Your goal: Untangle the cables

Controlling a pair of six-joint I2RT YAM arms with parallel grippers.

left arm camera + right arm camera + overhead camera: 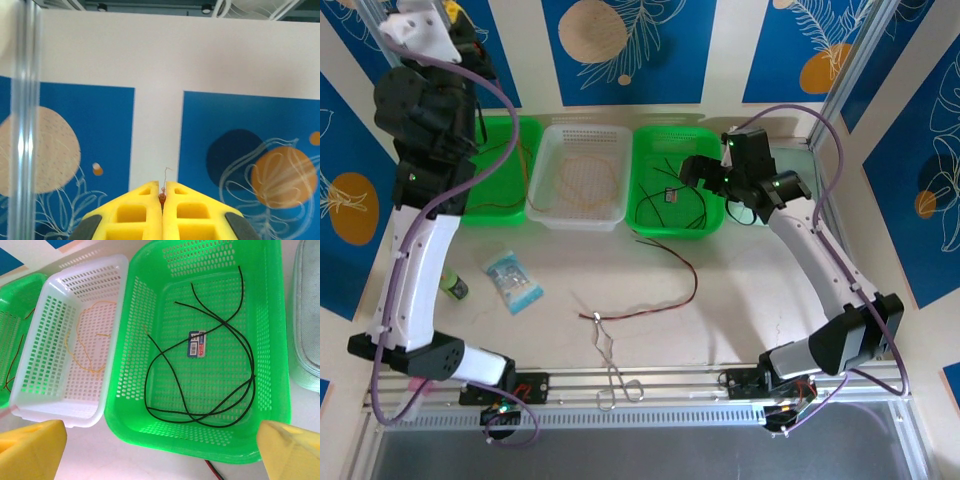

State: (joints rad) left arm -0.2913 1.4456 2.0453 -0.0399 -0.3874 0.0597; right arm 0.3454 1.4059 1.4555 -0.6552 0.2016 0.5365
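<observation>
My left gripper should keep lowering the cable's end into that basket (503, 188) and let go there, because its held cable (162, 196) matches the red cables in the green basket.
My left gripper (162, 187), raised high at the back left (455, 15), is shut on the stripped tip of a thin red cable (162, 196). More red cable lies in the left green basket (500, 207). My right gripper (160, 450) hangs open over the near edge of the right green basket (200, 450), nothing between its fingers. Black cables (200, 365) loop inside that basket, also seen from above (670, 195). A yellow cable (82, 340) lies in the white basket (575, 178). A red-and-dark cable (665, 295) curves across the table in front.
Silver forceps (612, 365) lie near the front rail, their tips at the loose cable's end. A small blue packet (513, 282) and a small green bottle (453, 287) sit beside the left arm. Three baskets stand in a row at the back.
</observation>
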